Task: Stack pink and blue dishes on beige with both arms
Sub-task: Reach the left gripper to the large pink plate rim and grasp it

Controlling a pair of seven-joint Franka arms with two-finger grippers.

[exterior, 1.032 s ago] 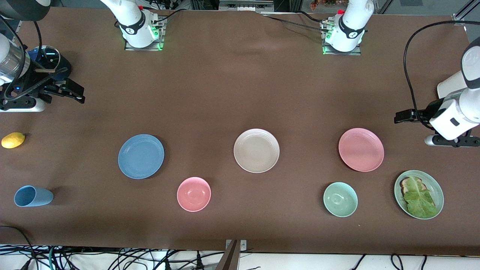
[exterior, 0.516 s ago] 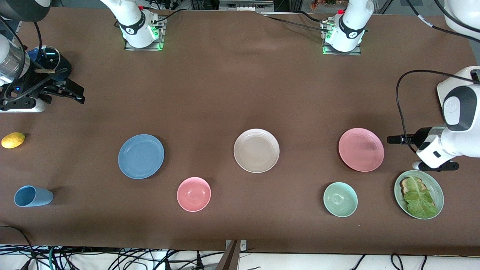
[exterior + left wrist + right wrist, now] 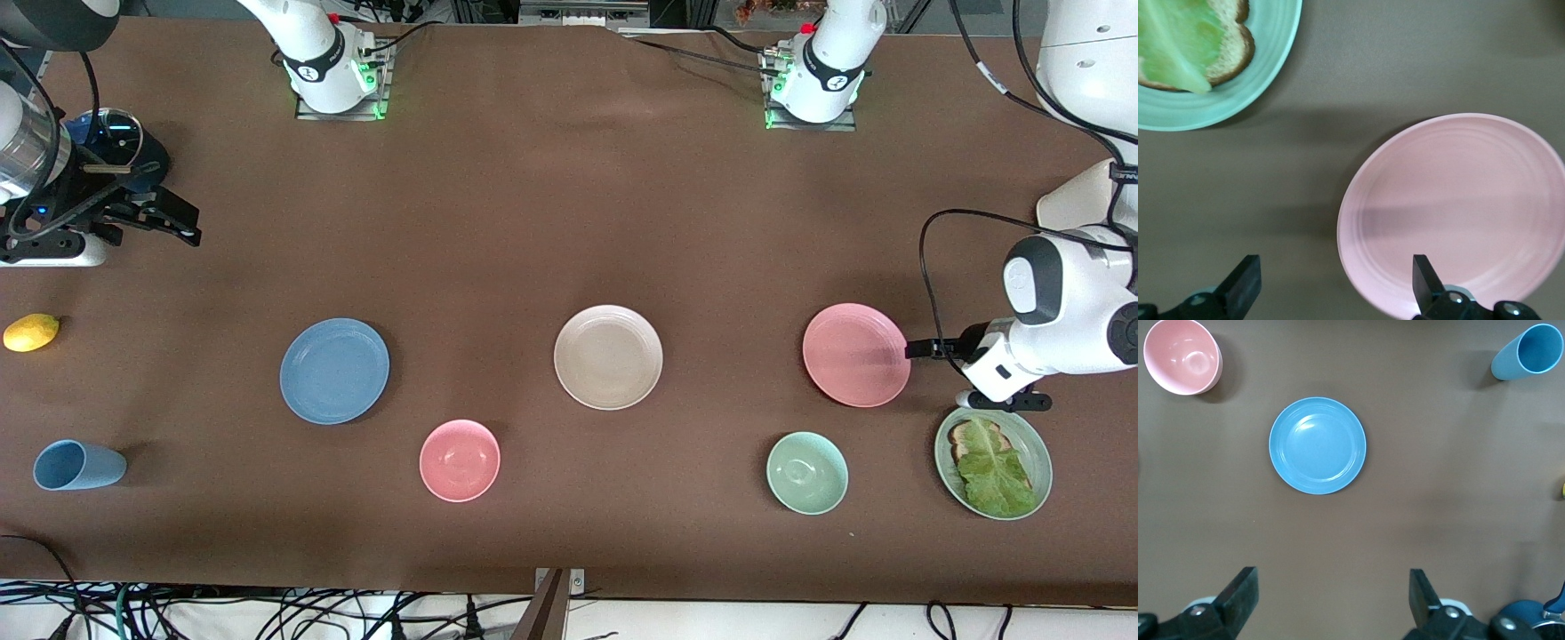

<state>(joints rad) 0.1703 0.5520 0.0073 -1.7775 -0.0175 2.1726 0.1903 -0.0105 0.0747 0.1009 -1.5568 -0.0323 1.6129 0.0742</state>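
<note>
The pink plate's rim matches [image 3: 856, 356] the beige plate in width [image 3: 608, 357]. The pink plate will hide nearly all of the beige plate when I stack it.
The pink plate [image 3: 856, 355] lies on the table toward the left arm's end, the beige plate [image 3: 608, 356] in the middle, and the blue plate [image 3: 334, 371] toward the right arm's end. All three lie apart from one another. My left gripper [image 3: 920, 348] is low at the pink plate's rim, on the side toward the left arm's end. In the left wrist view it [image 3: 1335, 290] is open, one finger over the pink plate [image 3: 1458, 213] and the other over bare table. My right gripper [image 3: 185, 222] waits open, away from the blue plate [image 3: 1317, 445].
The pale green plate with toast and lettuce [image 3: 993, 460] sits close under the left arm's wrist. A green bowl [image 3: 807, 472] and a pink bowl [image 3: 460, 460] stand nearer the camera than the plates. A blue cup [image 3: 78, 465] and a lemon [image 3: 31, 332] lie at the right arm's end.
The left arm has swung down and in toward the pink plate, bringing its gripper from well off the plate to its rim. The right arm and all dishes have stayed still.
</note>
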